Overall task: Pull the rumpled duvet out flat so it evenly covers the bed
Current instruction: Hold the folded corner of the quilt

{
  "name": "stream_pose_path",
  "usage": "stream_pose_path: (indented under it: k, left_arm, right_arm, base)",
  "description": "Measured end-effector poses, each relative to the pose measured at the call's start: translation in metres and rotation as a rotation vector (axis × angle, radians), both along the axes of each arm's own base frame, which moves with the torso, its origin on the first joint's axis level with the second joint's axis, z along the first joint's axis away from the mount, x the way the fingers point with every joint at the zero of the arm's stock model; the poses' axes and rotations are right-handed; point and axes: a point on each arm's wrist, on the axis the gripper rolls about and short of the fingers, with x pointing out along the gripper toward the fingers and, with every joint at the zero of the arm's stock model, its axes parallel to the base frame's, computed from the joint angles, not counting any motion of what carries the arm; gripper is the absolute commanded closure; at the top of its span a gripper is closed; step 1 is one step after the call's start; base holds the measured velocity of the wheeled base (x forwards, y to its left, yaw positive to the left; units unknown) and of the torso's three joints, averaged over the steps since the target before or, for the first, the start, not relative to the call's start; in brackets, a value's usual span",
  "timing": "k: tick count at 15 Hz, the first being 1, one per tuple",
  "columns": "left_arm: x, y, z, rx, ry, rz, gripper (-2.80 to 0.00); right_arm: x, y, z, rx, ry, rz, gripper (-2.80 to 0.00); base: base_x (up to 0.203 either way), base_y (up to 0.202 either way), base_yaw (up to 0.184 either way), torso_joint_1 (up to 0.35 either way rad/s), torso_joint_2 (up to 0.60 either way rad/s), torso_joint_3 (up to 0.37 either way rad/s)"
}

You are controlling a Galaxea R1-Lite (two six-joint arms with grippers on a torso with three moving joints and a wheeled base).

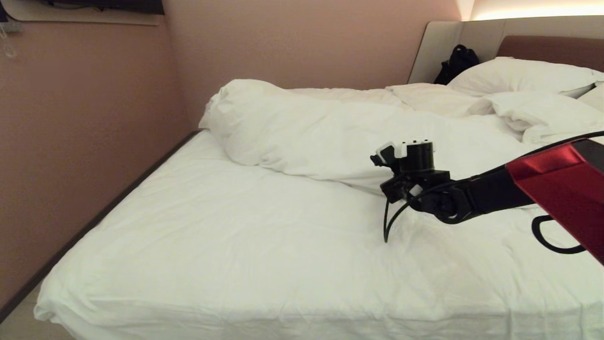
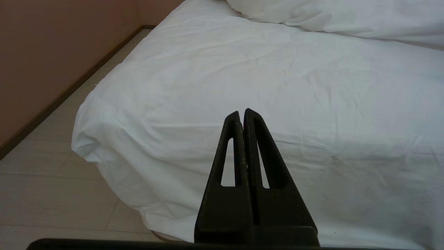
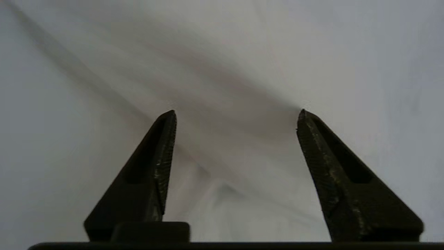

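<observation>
The duvet's near edge [image 1: 366, 188] is between my right gripper's open fingers, so I should now move them down until their ends press into the creased cloth [image 3: 235, 166], then close them.
The duvet [image 1: 330, 137] lies bunched in a thick white roll across the far half of the bed [image 1: 212, 236], leaving the near sheet bare. My right arm [image 1: 472, 193] reaches in from the right, its wrist over the duvet's near edge. The right gripper [image 3: 237, 114] is open, with creased white cloth [image 3: 236, 69] close below it and nothing between its fingers. The left gripper [image 2: 241, 113] is shut and empty. It hangs parked off the near left corner of the bed [image 2: 242, 69], away from the duvet [image 2: 329, 17].
White pillows [image 1: 519, 75] lie at the brown headboard [image 1: 552, 47], with a black bag [image 1: 457, 61] beside them. A pink wall [image 1: 85, 141] runs close along the bed's left side. Pale floor [image 2: 52, 180] shows off the near left corner.
</observation>
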Motion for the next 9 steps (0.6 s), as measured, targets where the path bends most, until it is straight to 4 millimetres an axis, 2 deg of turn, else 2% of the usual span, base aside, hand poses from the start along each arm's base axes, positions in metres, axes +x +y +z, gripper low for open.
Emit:
stream_pose_path:
  k: [5, 9]
  left_arm:
    - [0.0, 0.0, 0.0, 0.0, 0.0, 0.001, 0.0]
    - [0.0, 0.0, 0.0, 0.0, 0.0, 0.0, 0.0]
  right_arm:
    - [0.036, 0.011, -0.009, -0.008, -0.103, 0.001, -2.8]
    - [0.067, 0.003, -0.028, -0.004, -0.134, -0.036, -2.8]
  base:
    - [0.0, 0.0, 0.0, 0.0, 0.0, 0.0]
    - [0.0, 0.0, 0.0, 0.0, 0.0, 0.0]
